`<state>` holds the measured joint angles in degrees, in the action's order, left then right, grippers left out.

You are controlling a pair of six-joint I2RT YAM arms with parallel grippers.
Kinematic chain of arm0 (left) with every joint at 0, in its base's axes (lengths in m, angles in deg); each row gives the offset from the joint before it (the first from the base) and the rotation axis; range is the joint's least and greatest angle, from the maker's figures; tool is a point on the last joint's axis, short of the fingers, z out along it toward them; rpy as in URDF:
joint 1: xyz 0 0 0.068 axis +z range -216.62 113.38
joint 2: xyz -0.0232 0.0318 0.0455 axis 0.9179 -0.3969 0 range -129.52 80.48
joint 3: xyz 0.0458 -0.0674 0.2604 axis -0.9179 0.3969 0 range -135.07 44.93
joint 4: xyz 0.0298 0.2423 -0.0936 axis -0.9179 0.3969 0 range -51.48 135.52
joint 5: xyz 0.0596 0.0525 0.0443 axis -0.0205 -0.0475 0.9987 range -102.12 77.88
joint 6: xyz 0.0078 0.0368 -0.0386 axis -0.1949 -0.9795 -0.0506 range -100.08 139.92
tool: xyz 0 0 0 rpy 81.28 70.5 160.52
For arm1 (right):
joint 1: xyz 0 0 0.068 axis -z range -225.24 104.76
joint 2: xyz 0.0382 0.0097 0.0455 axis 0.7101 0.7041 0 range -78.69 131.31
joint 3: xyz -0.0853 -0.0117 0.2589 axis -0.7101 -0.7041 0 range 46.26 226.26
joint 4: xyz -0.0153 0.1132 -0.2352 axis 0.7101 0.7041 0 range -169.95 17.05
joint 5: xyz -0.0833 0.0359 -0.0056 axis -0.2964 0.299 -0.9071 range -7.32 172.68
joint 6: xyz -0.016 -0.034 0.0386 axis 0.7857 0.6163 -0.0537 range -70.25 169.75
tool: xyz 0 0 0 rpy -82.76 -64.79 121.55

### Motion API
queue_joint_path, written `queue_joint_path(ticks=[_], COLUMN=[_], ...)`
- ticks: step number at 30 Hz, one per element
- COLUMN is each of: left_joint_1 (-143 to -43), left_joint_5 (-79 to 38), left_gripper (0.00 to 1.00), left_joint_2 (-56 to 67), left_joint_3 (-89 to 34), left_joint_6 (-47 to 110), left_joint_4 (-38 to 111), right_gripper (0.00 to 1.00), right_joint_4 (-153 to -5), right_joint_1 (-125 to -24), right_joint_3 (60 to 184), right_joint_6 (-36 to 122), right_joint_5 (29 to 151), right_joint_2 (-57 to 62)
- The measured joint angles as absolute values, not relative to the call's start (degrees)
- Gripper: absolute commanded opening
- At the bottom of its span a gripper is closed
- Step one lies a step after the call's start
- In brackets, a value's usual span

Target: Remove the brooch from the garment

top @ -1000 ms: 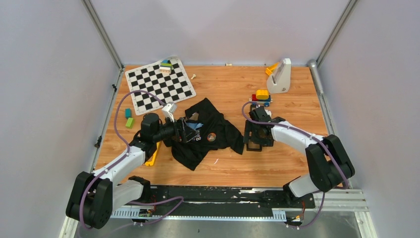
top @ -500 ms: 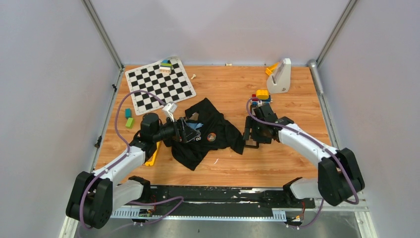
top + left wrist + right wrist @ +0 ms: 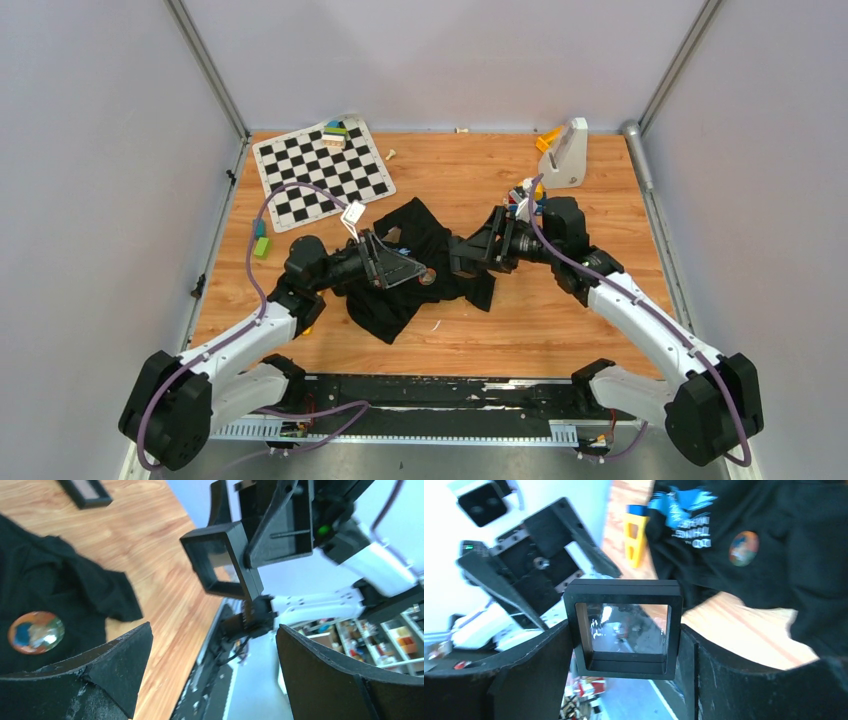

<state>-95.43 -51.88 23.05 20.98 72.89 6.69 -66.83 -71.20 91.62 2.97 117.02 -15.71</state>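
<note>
The frame's near end (image 3: 227, 590) sticks out free of the robot's right gripper, so the left gripper should go on moving toward the black square frame (image 3: 462, 264) until its open fingers are on either side of it.
The garment (image 3: 440, 250), a crumpled black T-shirt with a light-blue graphic, lies mid-table. A small round multicoloured print is on it; it also shows in the left wrist view and the right wrist view. My left gripper (image 3: 405, 266) hovers open and empty just left of the print, over the shirt. My right gripper (image 3: 462, 257) faces it from the right, shut on a black square frame (image 3: 624, 625) with a clear window. The same black square frame (image 3: 225, 560) hangs in front of my left gripper (image 3: 215, 675).
A second black frame (image 3: 85, 492) lies on the wooden table beyond the shirt. A chessboard mat (image 3: 322, 170) is at back left, a white stand (image 3: 565, 152) at back right, toy blocks (image 3: 528, 195) near the right arm, green blocks (image 3: 260, 240) at left. A yellow piece (image 3: 634, 535) sits beside the shirt.
My right arm lifted the black frame off the table and swung it left, over the shirt's right edge. My left gripper rose, moved right toward the print and opened wider.
</note>
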Motion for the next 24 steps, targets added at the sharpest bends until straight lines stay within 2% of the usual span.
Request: queue_joint_path(ticks=[9, 24], left_joint_1=[-99.8, -100.3], left_joint_5=[-48.8, -44.1], left_gripper=[1.00, 1.00], left_joint_2=[22.1, 14.2], left_joint_3=[21.0, 20.1], left_joint_6=[85.9, 98.2], left_joint_4=[-7.8, -21.9], right_gripper=[0.54, 0.56], right_joint_4=[-86.1, -94.9], right_joint_1=[-71.7, -73.6], right_joint_3=[89.3, 88.4], right_joint_6=[-10.7, -17.3], right_joint_5=[126.3, 130.4], right_joint_2=[-16.2, -16.3])
